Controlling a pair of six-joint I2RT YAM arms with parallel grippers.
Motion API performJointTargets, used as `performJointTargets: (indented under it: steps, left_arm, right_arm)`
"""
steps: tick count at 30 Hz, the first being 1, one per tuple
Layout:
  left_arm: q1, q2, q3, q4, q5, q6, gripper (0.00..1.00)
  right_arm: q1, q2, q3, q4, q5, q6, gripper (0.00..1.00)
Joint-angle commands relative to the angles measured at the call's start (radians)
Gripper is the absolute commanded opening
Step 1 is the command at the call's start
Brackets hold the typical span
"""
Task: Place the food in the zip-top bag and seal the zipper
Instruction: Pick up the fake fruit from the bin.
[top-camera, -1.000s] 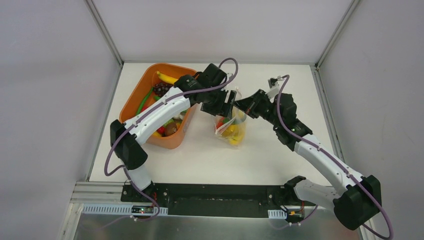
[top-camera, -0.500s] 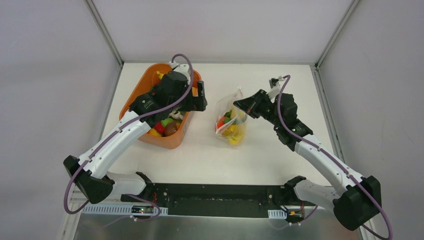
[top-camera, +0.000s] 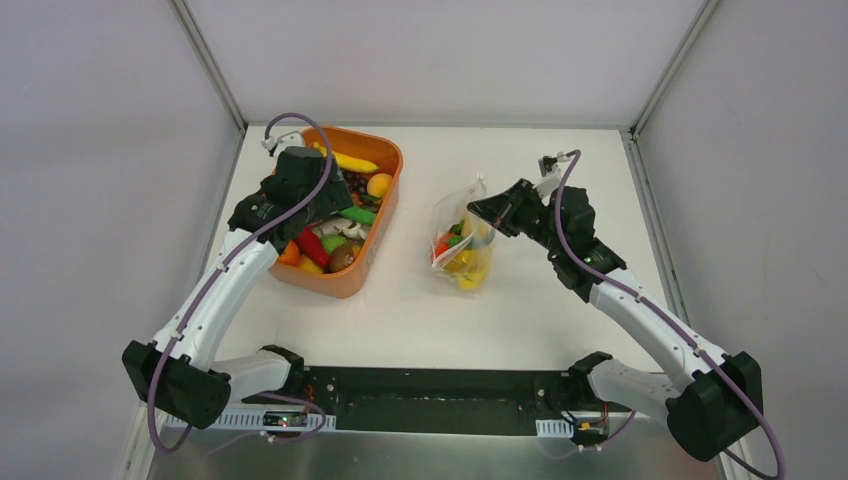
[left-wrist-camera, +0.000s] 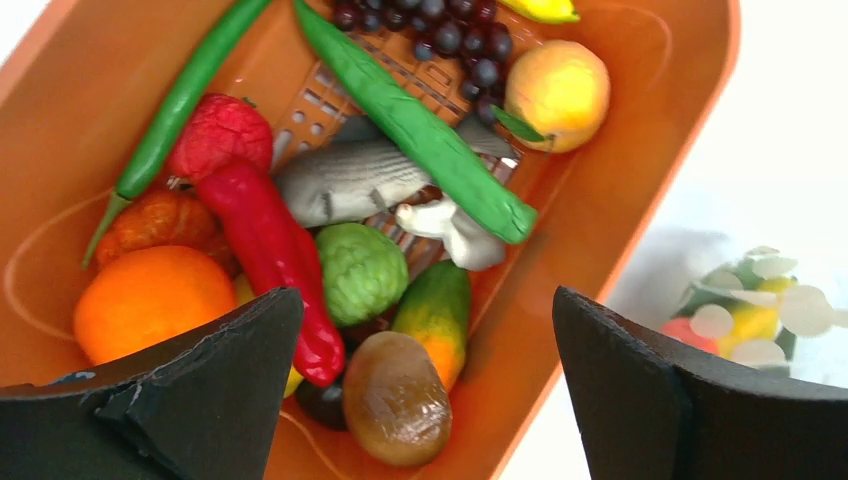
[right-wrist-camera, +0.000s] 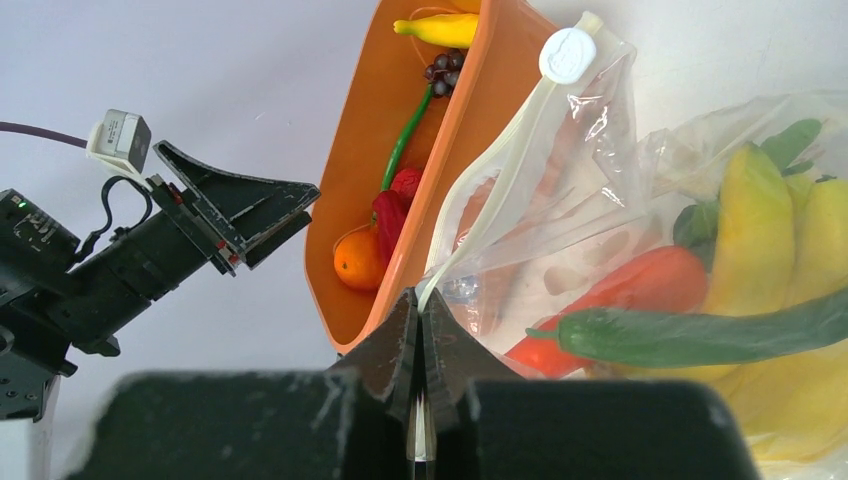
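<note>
My open left gripper should go on moving toward the yellow banana's stem end (right-wrist-camera: 406, 27), which lies uncovered next to the dark grapes (right-wrist-camera: 444, 73), until its fingers are on both sides of that stem end.
The zip-top bag (top-camera: 462, 245) stands on the table right of the orange tub (top-camera: 345, 285), with food inside: yellow bananas (right-wrist-camera: 760, 230), a red pepper (right-wrist-camera: 640, 290) and a green chili (right-wrist-camera: 700, 335). My right gripper (top-camera: 481, 212) is shut on the zipper (right-wrist-camera: 500, 190) at the bag's mouth edge and holds it up; its jaws (right-wrist-camera: 418, 300) pinch the pale strip. My left gripper (top-camera: 322, 203) is open and empty above the tub. Between its fingers (left-wrist-camera: 425, 300) I see a brown kiwi (left-wrist-camera: 395, 400), a red chili (left-wrist-camera: 265, 240) and a green-orange papaya (left-wrist-camera: 150, 300).
The tub (left-wrist-camera: 620, 170) also holds a long green pod (left-wrist-camera: 420, 130), a peach (left-wrist-camera: 555, 85), dark grapes (left-wrist-camera: 440, 25) and a grey fish (left-wrist-camera: 350, 180). White walls with metal rails close in the table at the back and sides.
My left arm has swung left from the bag's mouth to above the tub, its gripper open. My right gripper and the bag have stayed in place.
</note>
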Motion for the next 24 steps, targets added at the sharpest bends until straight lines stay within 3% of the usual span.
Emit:
performJointTargets:
  steps: [1, 6, 13, 19, 24]
  left_arm:
    - [0.057, 0.014, 0.001, 0.016, -0.061, -0.005, 0.99]
    - [0.187, 0.126, 0.104, 0.018, 0.157, -0.006, 0.99]
    - [0.275, 0.328, 0.273, 0.092, 0.195, 0.093, 0.95]
    - [0.312, 0.530, 0.507, 0.071, 0.264, 0.263, 0.83]
    - [0.343, 0.633, 0.559, 0.164, 0.299, 0.399, 0.79]
  right_arm:
    - [-0.006, -0.019, 0.031, 0.043, 0.000, -0.011, 0.00]
    - [-0.005, -0.026, 0.033, 0.038, -0.011, -0.006, 0.00]
    - [-0.006, -0.052, 0.026, 0.036, -0.015, 0.005, 0.00]
    - [-0.005, -0.067, 0.022, 0.030, -0.019, 0.009, 0.00]
    - [-0.006, -0.085, 0.011, 0.026, -0.016, 0.008, 0.00]
